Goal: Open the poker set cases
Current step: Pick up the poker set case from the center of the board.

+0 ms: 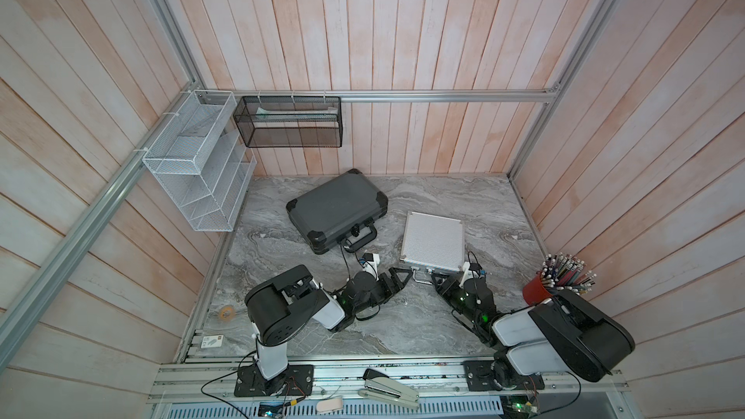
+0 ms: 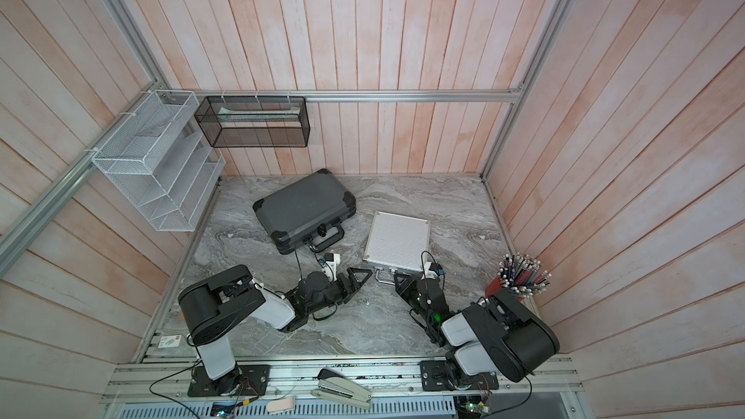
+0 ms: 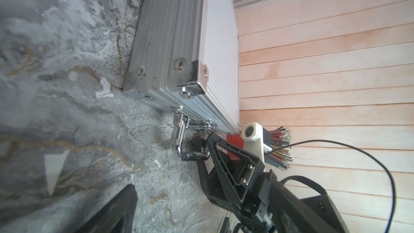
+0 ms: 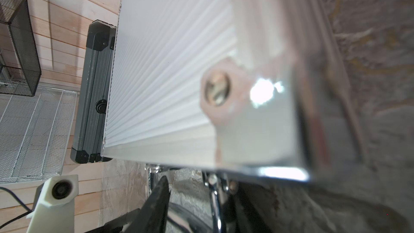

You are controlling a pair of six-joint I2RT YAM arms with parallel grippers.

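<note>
My right gripper straddles one side of the silver case's chrome handle, so next my left gripper takes the handle's free side [image 3: 176,136] to free my right gripper.
Both poker set cases lie shut on the marble table. The larger dark grey case [image 1: 336,211] [image 2: 302,205] is at the back, its black handle facing the arms. The ribbed silver case [image 1: 433,243] [image 3: 215,48] [image 4: 170,68] is to its right. Its chrome handle [image 1: 421,279] [image 3: 179,140] lies flat on the table in front of it. My right gripper [image 1: 437,278] [image 3: 201,147] [image 4: 195,198] straddles that handle, jaws narrowed, with a gap still showing beside the bar. My left gripper [image 1: 403,282] [image 2: 363,284] lies low just left of the handle, open and empty. Both fingers [image 3: 121,209] show.
A red cup of pencils [image 1: 538,292] stands close to the right arm. A white wire rack [image 1: 197,171] and a black mesh basket [image 1: 288,122] hang on the walls. A tape roll [image 1: 226,312] lies at the left edge, a stapler [image 1: 389,390] on the front rail.
</note>
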